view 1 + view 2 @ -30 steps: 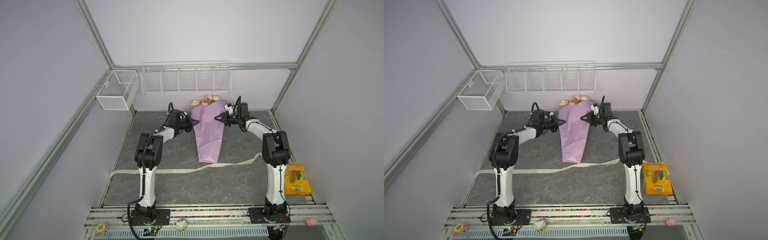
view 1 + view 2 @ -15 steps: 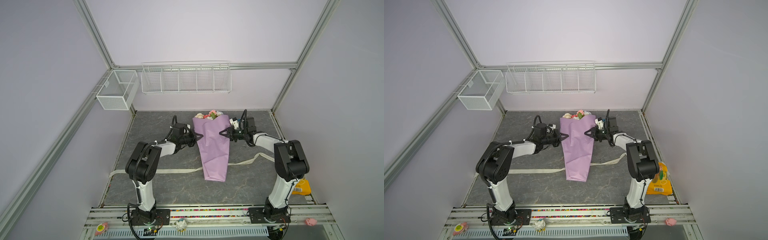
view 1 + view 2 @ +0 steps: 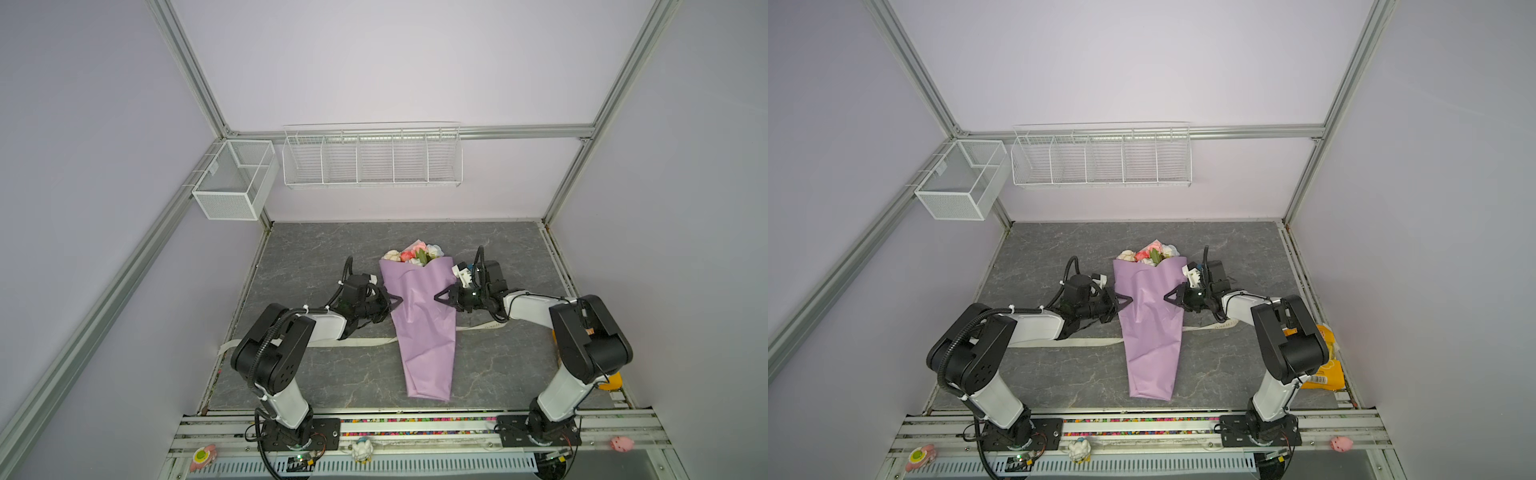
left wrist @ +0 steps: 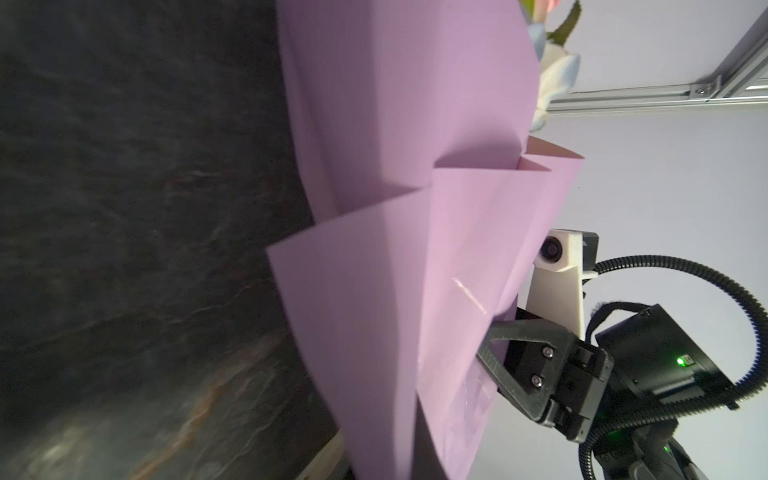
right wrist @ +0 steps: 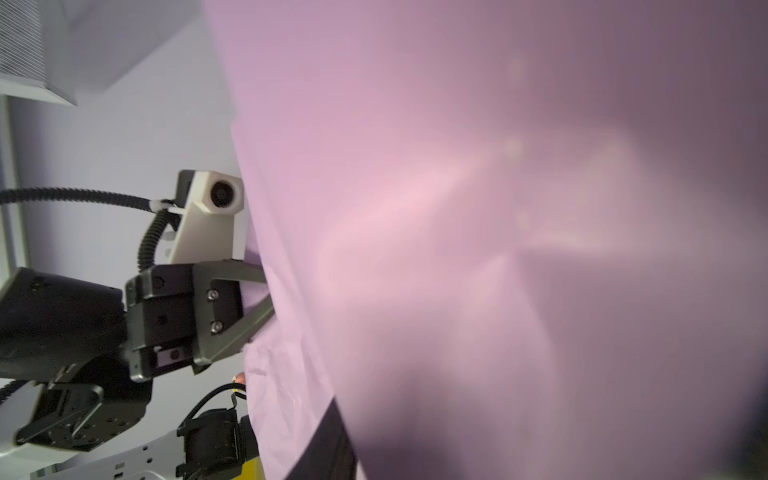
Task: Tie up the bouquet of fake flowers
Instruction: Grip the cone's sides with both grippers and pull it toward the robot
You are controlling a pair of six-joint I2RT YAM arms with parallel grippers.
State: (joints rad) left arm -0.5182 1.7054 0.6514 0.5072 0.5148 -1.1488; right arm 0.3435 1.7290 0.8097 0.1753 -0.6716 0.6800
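Since the bouquet (image 3: 424,342) hangs straight across the cream ribbon (image 3: 366,342), which sticks out past both its sides, my left gripper goes on lowering the bouquet until it lies flat.
The bouquet of fake flowers (image 3: 424,328) (image 3: 1152,328) is a long lilac paper cone. Cream, pink and coral blooms (image 3: 415,251) show at its far end, and its narrow end points to the front rail. My left gripper (image 3: 397,300) (image 3: 1128,299) is shut on the paper's left edge. My right gripper (image 3: 438,298) (image 3: 1168,298) is pinched on the right edge opposite. In the left wrist view the paper (image 4: 395,166) hides my own jaws, and the right gripper's fingers (image 4: 528,331) show at its edge. In the right wrist view the paper (image 5: 457,208) fills the frame beside the left fingers (image 5: 232,268).
A cream ribbon (image 3: 361,341) (image 3: 1084,343) lies across the grey table (image 3: 316,249) and passes under the cone. A yellow snack bag (image 3: 1327,365) lies behind the right arm's base. Two white wire baskets (image 3: 235,178) (image 3: 372,156) hang on the walls.
Both grippers have brought the bouquet from the back wall towards the front. Its narrow end now lies past the ribbon. Both arms have folded back.
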